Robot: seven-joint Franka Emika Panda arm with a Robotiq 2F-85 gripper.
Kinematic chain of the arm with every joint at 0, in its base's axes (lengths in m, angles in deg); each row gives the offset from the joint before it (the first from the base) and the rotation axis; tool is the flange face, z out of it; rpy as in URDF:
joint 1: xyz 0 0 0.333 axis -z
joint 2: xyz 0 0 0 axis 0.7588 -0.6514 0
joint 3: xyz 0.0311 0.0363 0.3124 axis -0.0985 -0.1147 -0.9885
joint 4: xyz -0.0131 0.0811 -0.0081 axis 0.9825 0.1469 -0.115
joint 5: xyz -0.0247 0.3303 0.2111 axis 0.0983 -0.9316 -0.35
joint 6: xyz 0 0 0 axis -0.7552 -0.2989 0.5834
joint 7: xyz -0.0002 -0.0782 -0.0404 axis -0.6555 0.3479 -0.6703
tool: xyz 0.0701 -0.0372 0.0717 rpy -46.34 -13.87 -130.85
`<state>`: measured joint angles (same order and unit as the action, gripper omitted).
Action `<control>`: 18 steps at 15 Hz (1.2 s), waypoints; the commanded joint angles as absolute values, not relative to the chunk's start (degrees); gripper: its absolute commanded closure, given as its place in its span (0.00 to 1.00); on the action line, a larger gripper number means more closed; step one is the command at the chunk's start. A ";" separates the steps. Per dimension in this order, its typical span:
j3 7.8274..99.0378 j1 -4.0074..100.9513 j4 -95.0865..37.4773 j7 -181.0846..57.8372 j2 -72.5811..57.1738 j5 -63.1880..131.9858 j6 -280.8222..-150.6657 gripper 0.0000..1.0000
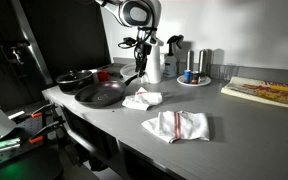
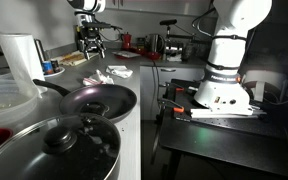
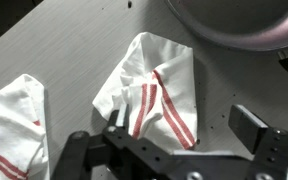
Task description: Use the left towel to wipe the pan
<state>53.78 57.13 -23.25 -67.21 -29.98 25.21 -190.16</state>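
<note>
The towel (image 1: 141,99) beside the pan is creased by loose folds (image 3: 153,88), so it will bunch up into a peak and its edges will hang down when I pick it up.
The left towel (image 1: 142,99), white with red stripes, lies crumpled on the grey counter right beside the dark pan (image 1: 102,93). In the wrist view this towel (image 3: 149,95) is in the middle, with the pan's rim (image 3: 244,25) at the top right. My gripper (image 3: 184,128) is open and empty. It hangs well above the towel, one finger over its near edge and the other over bare counter. In an exterior view the gripper (image 1: 134,76) is above the gap between pan and towel. The pan (image 2: 99,100) also shows close up in an exterior view.
A second striped towel (image 1: 177,125) lies nearer the counter's front edge and shows at the left of the wrist view (image 3: 14,120). A lidded pot (image 2: 64,145) stands beside the pan. A white paper towel roll, a tray of small cans and shakers and a flat package stand further along.
</note>
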 commanded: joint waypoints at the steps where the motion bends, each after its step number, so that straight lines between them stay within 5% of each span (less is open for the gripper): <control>1: 54.43 57.25 -17.93 -69.67 -35.51 23.87 -190.06 0.00; 14: 56.62 58.73 -6.46 -78.99 -49.45 23.74 -188.29 0.00; 15: 56.62 58.77 -5.81 -79.24 -49.98 23.81 -188.38 0.25; 18: 56.44 58.74 -4.47 -79.51 -50.82 23.87 -188.71 0.40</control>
